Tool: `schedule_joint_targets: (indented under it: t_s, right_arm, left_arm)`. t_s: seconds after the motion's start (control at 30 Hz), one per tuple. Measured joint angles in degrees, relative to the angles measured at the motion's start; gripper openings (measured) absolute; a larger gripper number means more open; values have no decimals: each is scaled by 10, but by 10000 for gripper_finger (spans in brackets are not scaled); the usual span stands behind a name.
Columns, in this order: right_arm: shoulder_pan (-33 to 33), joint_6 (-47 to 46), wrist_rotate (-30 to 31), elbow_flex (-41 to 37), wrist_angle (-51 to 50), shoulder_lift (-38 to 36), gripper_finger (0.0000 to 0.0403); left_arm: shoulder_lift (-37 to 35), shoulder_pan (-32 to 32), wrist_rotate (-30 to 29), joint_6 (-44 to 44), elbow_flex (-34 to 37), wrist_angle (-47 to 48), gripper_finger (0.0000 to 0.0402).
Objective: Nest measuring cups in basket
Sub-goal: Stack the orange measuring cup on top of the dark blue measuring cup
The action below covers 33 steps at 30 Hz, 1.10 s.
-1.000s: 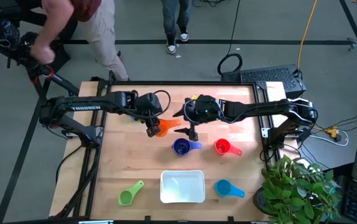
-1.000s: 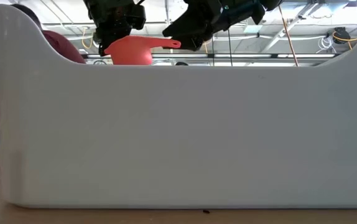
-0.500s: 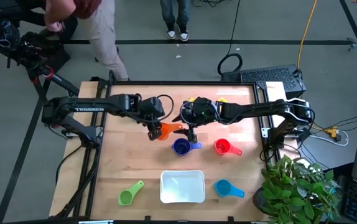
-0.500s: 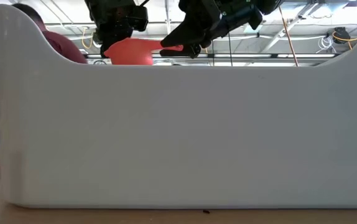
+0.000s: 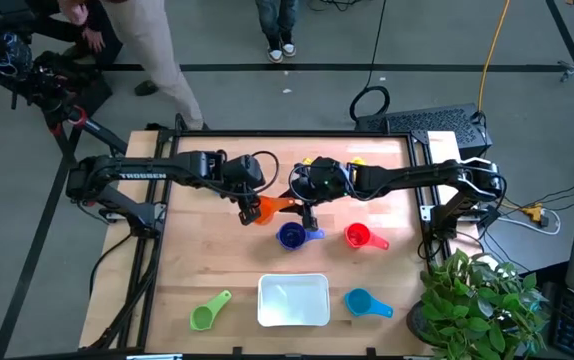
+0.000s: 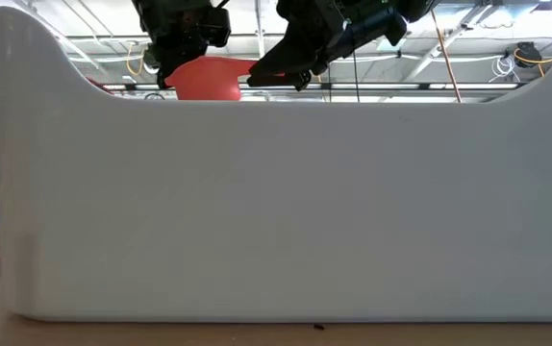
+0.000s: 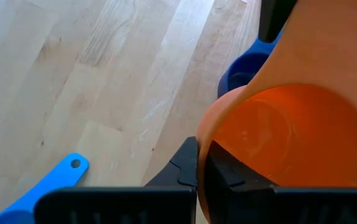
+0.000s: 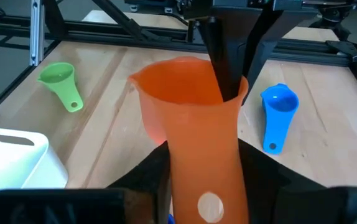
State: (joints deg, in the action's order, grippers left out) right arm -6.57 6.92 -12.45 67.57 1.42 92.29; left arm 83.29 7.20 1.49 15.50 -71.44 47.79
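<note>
Next, my left gripper moves away, because it is straddling the orange cup's rim (image 5: 264, 209). My right gripper is on the orange cup's handle and should put that cup inside the dark blue cup (image 5: 291, 236).
The orange measuring cup (image 5: 261, 210) hangs in the air over the table's middle, between both grippers. My left gripper (image 5: 246, 207) is shut on its rim. My right gripper (image 5: 301, 206) is shut on its handle. The dark blue cup (image 5: 290, 236) stands on the table just below them, and the red cup (image 5: 358, 236) stands to its right. The white basket (image 5: 293, 300) sits at the near edge, with the green cup (image 5: 207, 312) to its left and a light blue cup (image 5: 364, 302) to its right. Another light blue cup (image 8: 278, 112) lies beyond the orange one. My left gripper holds the orange cup's rim (image 7: 206, 140) on the side a quarter turn from the handle, one finger (image 8: 219, 68) inside the bowl and one outside. It comes from above, pointing down. The cup is lifted clear, its mouth facing up. My right gripper pinches the orange cup's flat handle (image 8: 204, 168) between its two fingers (image 8: 260, 180), which lie against the handle's two long edges. It comes level from the table's right, in line with the handle. The handle's hole end (image 8: 210, 204) reaches back between the fingers.
A yellow cup (image 5: 313, 160) shows partly behind my right arm near the far edge. The basket's wall (image 6: 276, 211) fills the low view. A potted plant (image 5: 477, 300) stands off the table's near right corner. People stand beyond the far edge.
My right gripper has closed on the orange cup's handle. My left gripper has kept its hold and shifted the cup slightly toward the near edge. A person beyond the far left corner has shifted a little.
</note>
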Motion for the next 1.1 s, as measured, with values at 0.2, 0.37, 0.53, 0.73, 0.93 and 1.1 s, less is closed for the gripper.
schedule_joint_targets:
  t_s: [0.2, 0.37, 0.53, 0.73, 0.93, 1.1]
  right_arm:
    - [3, 3, 4, 0, 0, 0, 128]
    - [3, 3, 4, 0, -5, 0, 121]
    - [3, 11, 4, 0, -14, 0, 123]
    - [3, 14, 4, 0, -28, 0, 123]
    - [3, 15, 4, 0, -56, 0, 123]
    - [3, 15, 2, -2, -83, 0, 124]
  left_arm:
    - [0, 0, 0, -2, 0, -1, 26]
    - [0, 0, 0, -9, 0, -1, 61]
    - [0, 0, 0, -8, 0, -1, 79]
    - [0, 0, 0, -8, 0, 1, 80]
    - [-1, 0, -1, -18, 0, 9, 81]
    - [-24, 0, -6, -29, 0, 20, 81]
